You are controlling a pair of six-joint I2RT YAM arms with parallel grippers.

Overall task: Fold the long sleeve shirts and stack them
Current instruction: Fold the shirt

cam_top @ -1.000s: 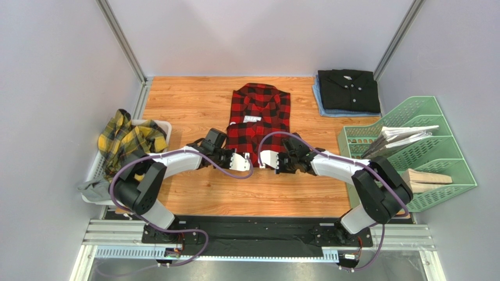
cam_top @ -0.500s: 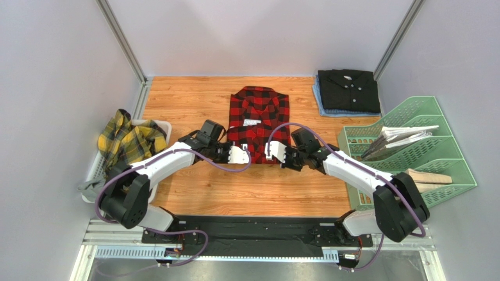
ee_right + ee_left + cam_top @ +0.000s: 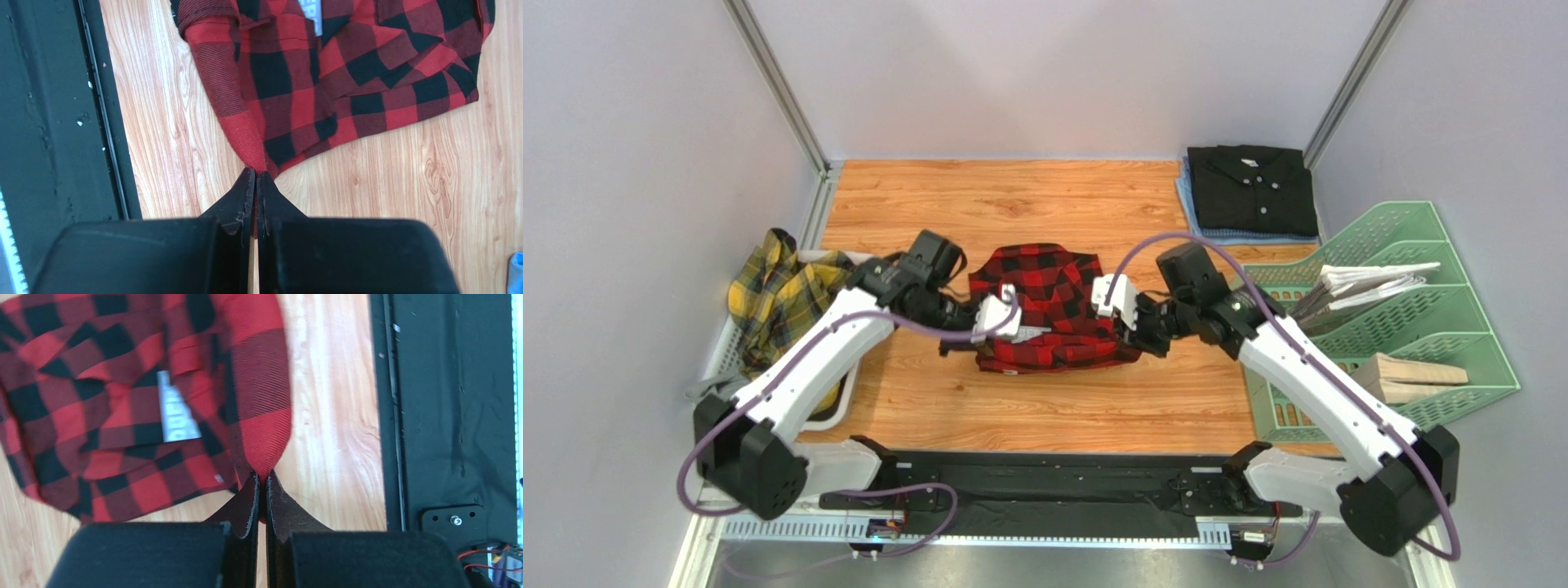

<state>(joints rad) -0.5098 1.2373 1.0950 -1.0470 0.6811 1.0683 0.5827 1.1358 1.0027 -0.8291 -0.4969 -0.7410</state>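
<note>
The check shirt lies bunched (image 3: 1028, 333) around its white label. My left gripper and right gripper should first lift it toward its far end (image 3: 1048, 257) and spread the shirt's body flat.
The red-and-black check shirt (image 3: 1051, 306) lies mid-table, its near hem lifted and held up on the near side. My left gripper (image 3: 999, 315) is shut on the hem's left corner (image 3: 261, 447). On the right corner (image 3: 245, 135) my right gripper (image 3: 1109, 300) is shut as well. A white label (image 3: 178, 413) shows on the cloth. The yellow-and-dark plaid shirt (image 3: 787, 294) is crumpled in a white bin (image 3: 719, 355) at the left. The black shirt (image 3: 1250, 186) lies folded at the back right on a blue cloth.
A green plastic file rack (image 3: 1382, 319) holding papers stands along the right side. Grey walls close in the table on three sides. A black base plate (image 3: 1063, 484) runs along the near edge.
Both grippers closed on the check shirt's near hem, then rose and moved toward the near edge, dragging the shirt along so the shirt now looks shorter and bunched.
</note>
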